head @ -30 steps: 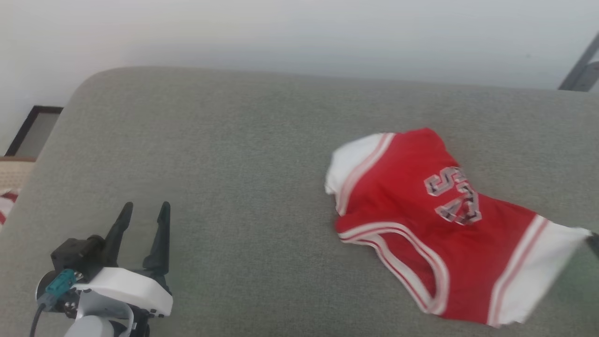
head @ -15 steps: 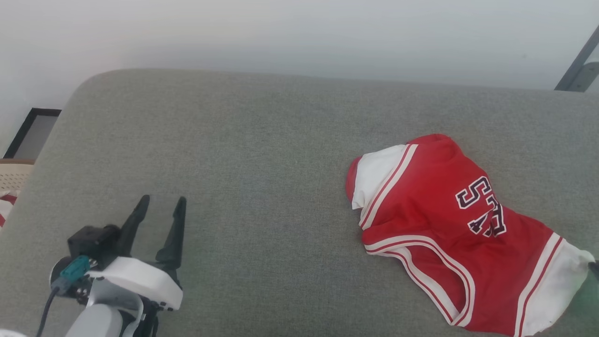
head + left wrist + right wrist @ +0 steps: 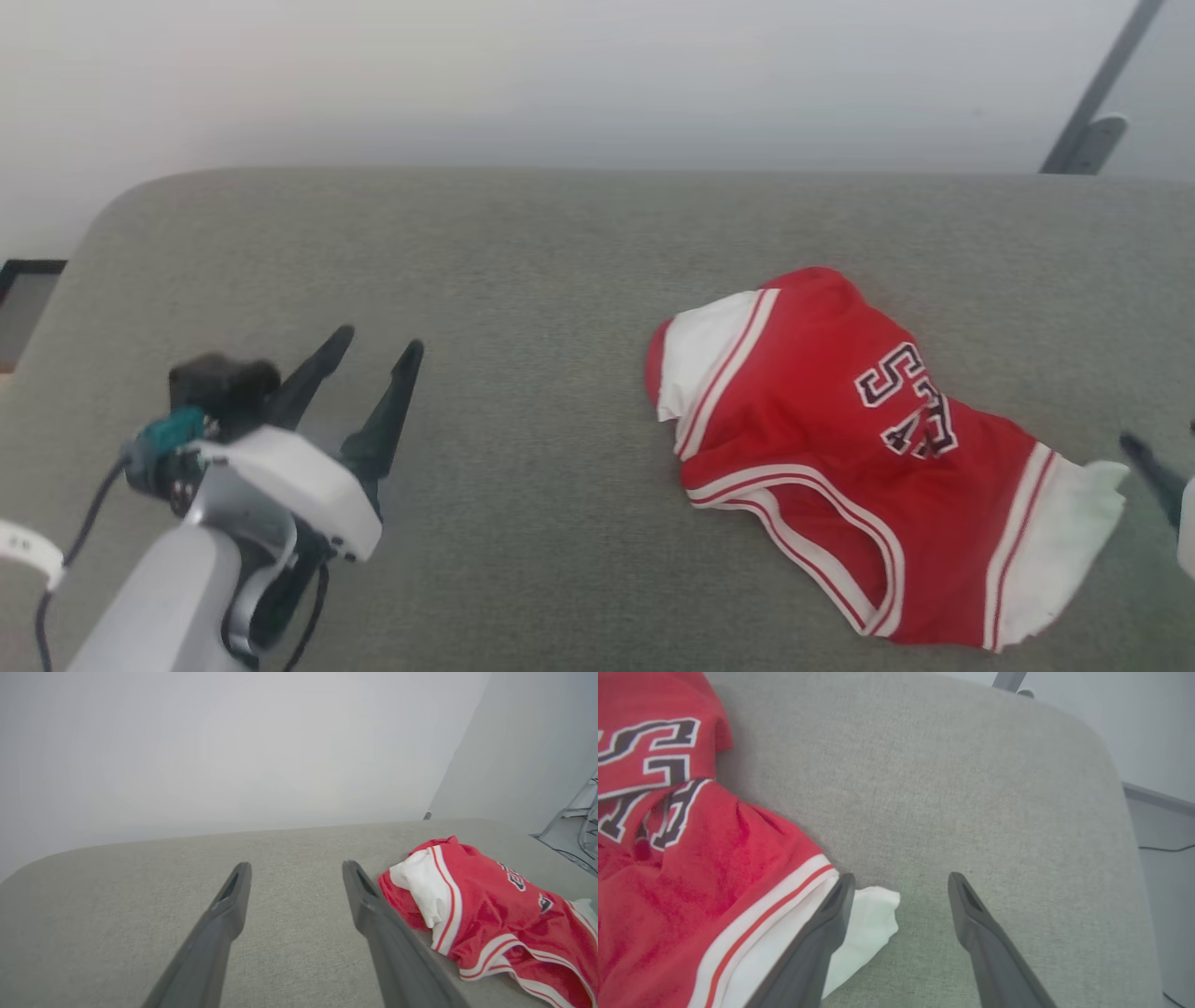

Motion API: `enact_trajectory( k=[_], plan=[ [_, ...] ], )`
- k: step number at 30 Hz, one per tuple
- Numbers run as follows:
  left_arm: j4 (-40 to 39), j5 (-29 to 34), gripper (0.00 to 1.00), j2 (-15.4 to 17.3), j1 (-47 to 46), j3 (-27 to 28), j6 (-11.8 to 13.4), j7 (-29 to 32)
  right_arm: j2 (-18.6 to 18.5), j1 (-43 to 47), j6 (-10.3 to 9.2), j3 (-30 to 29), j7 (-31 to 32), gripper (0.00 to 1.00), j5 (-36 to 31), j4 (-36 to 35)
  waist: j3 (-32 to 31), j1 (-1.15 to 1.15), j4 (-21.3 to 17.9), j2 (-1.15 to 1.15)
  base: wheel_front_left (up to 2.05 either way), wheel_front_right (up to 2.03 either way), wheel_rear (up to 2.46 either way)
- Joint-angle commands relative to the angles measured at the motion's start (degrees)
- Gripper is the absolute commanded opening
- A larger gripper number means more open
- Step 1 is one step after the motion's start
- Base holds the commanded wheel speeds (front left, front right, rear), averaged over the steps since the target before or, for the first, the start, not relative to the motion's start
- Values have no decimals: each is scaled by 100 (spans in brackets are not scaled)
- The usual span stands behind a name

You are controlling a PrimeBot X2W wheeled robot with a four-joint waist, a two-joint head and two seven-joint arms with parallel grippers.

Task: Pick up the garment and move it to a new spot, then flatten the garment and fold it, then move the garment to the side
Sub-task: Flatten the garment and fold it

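Note:
I should expect more of the garment's red body (image 3: 812, 392) to be hidden underneath and to unfold when I spread it, because red cloth (image 3: 654, 364) shows past the white sleeve.
The garment (image 3: 822, 439) is a red jersey with white sleeves and dark block letters. It lies crumpled on the right half of a grey upholstered surface (image 3: 523, 280). My right gripper (image 3: 901, 879) stands open at the garment's (image 3: 691, 858) right end, and the tip of the white sleeve (image 3: 873, 910) lies beside its left finger, ungripped. One of its dark fingers (image 3: 1150, 469) shows at the right edge of the head view. My left gripper (image 3: 380, 340) hovers open and empty at the lower left, well left of the garment (image 3: 486, 910). Between the open fingers of the left gripper (image 3: 296, 865) is bare fabric.
The grey surface has rounded far corners and ends at a pale wall (image 3: 560, 75). A grey metal frame (image 3: 1088, 103) leans at the upper right. A dark framed object (image 3: 23, 285) sits past the left edge. Floor with a cable (image 3: 1164, 848) lies beyond the right edge.
My right gripper has opened and let go of the white sleeve, which has slackened onto the surface. The head camera has shifted. My left gripper has risen slightly forward.

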Motion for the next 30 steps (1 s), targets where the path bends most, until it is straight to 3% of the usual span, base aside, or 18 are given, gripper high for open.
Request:
enact_trajectory(
  k=[1, 7, 14, 23, 30],
  plan=[
    [-44, -17, 100, 52, -192, -58, -61, 161, 19, -104, -2, -54, -279, 100, -90, -77, -5, 0, -146, 0, 0, 0, 0],
    [-66, -66, 100, 85, -791, -375, -190, 827, 360, -306, -2, -382, -1498, 100, -821, -305, 10, 0, -573, 0, 0, 0, 0],
    [127, -192, 100, 25, -1491, -775, -300, 1535, 1115, -375, -2, -1179, -2391, 100, -1788, -561, 103, 0, -1147, 0, 0, 0, 0],
    [713, -490, 100, -167, -2311, -1388, -379, 2584, 2042, -81, -2, -1955, -2597, 100, -2685, -1206, 291, 0, -1738, 0, 0, 0, 0],
    [1415, -324, 100, -196, -2621, -1717, -222, 3280, 2324, 103, -2, -2032, -2616, 100, -2783, -1425, 455, 0, -2002, 0, 0, 0, 0]
  ],
)
